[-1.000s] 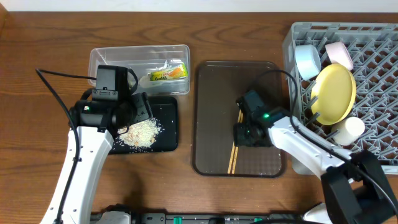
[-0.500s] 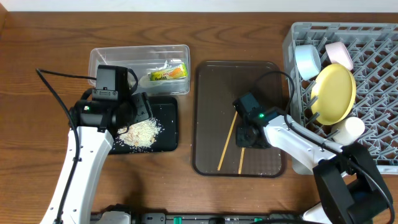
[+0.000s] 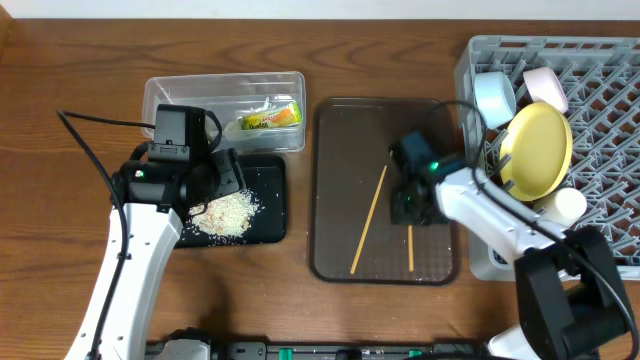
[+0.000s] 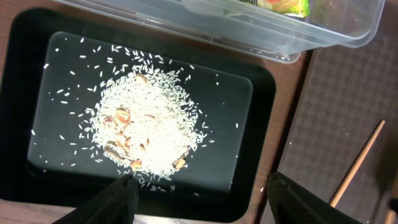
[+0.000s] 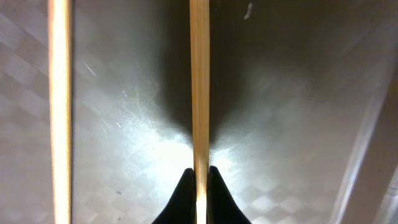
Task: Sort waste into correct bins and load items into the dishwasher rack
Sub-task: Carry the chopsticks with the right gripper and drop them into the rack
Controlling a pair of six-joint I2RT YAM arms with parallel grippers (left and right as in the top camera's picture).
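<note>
I should carry on with my right gripper to the gap (image 3: 488, 158) beside the yellow plate and let go there, because the held chopstick (image 3: 410, 251) is parallel to the grey rack's rim.
Two thin wooden chopsticks lie on the brown serving tray (image 3: 345, 130). One chopstick (image 3: 410, 250) (image 5: 199, 93) runs straight between the fingers of my right gripper (image 3: 410, 207) (image 5: 199, 186), which is shut on it low over the tray. The other chopstick (image 3: 368, 220) (image 5: 60, 106) lies loose and slanted to its left. My left gripper (image 3: 215, 185) (image 4: 199, 193) hangs open above the black tray (image 3: 272, 200) (image 4: 37, 168) that holds the rice heap (image 3: 225, 213) (image 4: 146, 127). The green-and-orange wrapper (image 3: 270, 117) lies in the clear tub (image 3: 180, 92).
The grey dishwasher rack (image 3: 560, 45) at the right holds the yellow plate (image 3: 538, 150), a light blue bowl (image 3: 493, 97), a pale bowl (image 3: 545, 85) and a white cup (image 3: 562, 208). My right arm stretches from the rack's front corner over the brown tray.
My right gripper has shifted right on the tray and closed on one chopstick. The pair has split, and the other stick now lies slanted. The left arm has not moved.
</note>
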